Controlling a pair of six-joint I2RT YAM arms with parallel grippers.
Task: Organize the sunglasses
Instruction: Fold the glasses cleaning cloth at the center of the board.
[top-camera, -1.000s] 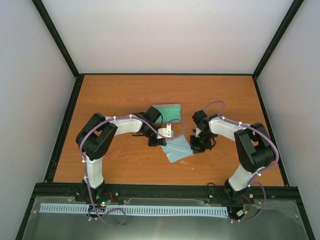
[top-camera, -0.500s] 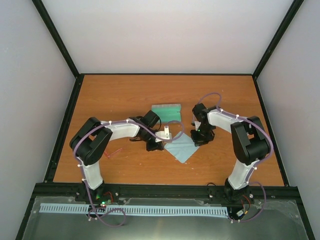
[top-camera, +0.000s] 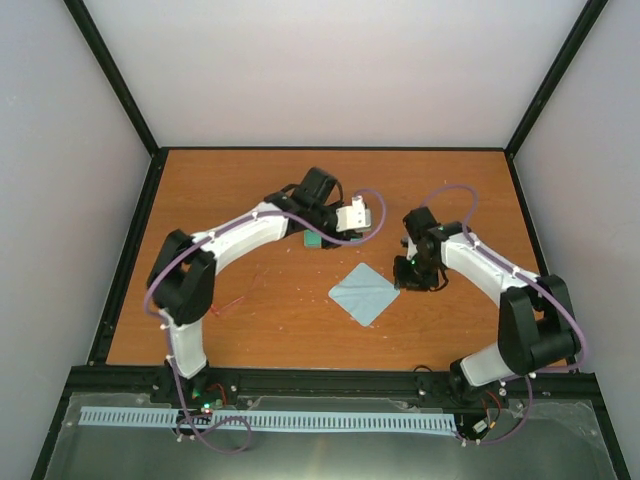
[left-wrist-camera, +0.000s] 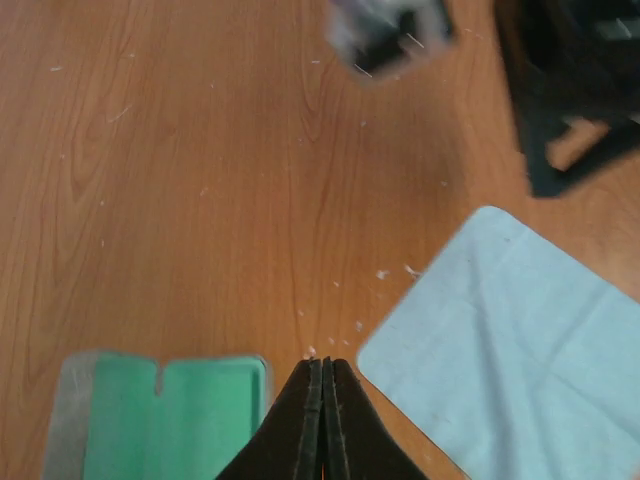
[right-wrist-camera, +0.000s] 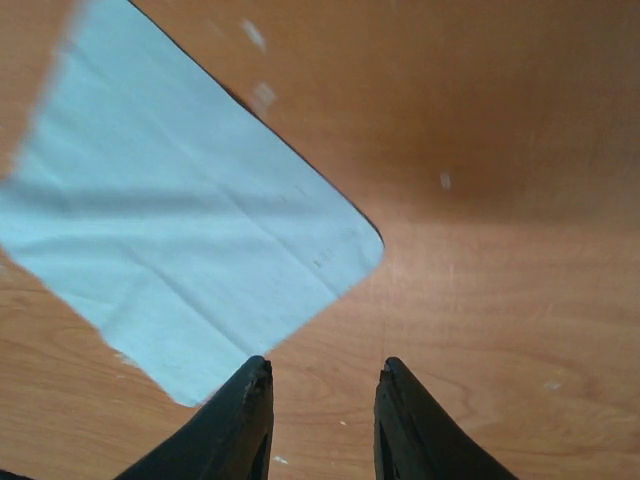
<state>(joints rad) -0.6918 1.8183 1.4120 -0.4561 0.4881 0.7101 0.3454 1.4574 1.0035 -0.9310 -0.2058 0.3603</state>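
Next, my right gripper moves in over the cloth and goes down before pinching the cloth's closest corner (right-wrist-camera: 366, 248), because that corner lies beyond its open fingers.
The sunglasses (top-camera: 228, 303) show only as thin red-pink lines on the table at the near left, beside the left arm and far from both grippers. They are out of both wrist views. My left gripper (top-camera: 343, 234) (left-wrist-camera: 323, 366) is shut and empty, hovering between the grey case with green lining (top-camera: 313, 240) (left-wrist-camera: 165, 410) and the light blue cloth (top-camera: 365, 293) (left-wrist-camera: 525, 340). My right gripper (top-camera: 411, 274) (right-wrist-camera: 320, 376) is open and empty, just off the cloth's (right-wrist-camera: 190, 230) right corner.
The left arm covers most of the case in the top view. The cloth lies flat as a diamond mid-table. The right arm's dark gripper (left-wrist-camera: 570, 100) shows at the upper right of the left wrist view. Black rails edge the table.
The left arm has swung away over the case, with its gripper lifted off the cloth. The right gripper has moved back to the right of the cloth. The cloth now lies flat and free.
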